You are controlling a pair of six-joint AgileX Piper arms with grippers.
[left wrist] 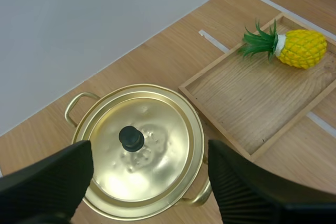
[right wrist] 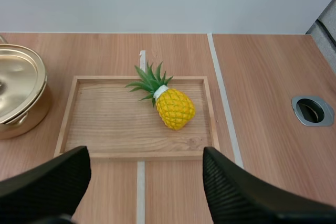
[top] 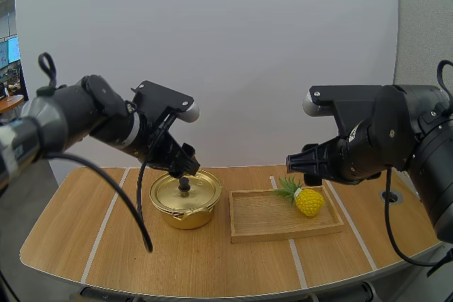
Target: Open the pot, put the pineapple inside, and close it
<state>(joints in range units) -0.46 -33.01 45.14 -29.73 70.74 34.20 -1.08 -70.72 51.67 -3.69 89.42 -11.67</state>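
Observation:
My gripper will lift the black knob, and the lid (top: 201,187) should come straight off and leave the pot standing, because the lid's edge (top: 195,208) is clear of both handles.
A gold pot (top: 185,206) stands left of centre on the table, its lid (left wrist: 139,148) on and a black knob (left wrist: 131,138) on top. My left gripper (top: 185,168) hovers just above the knob, open, its fingers (left wrist: 47,182) wide apart. A yellow pineapple (top: 308,201) with green leaves lies at the far right end of the wooden tray (top: 265,221). My right gripper (top: 298,163) hangs above and in front of the pineapple (right wrist: 173,108), open and holding nothing.
The tray (right wrist: 113,124) sits right beside the pot (right wrist: 18,95), nearly touching it. A round metal cable hole (right wrist: 312,110) is set into the table at the far right. White tape lines run across the wood.

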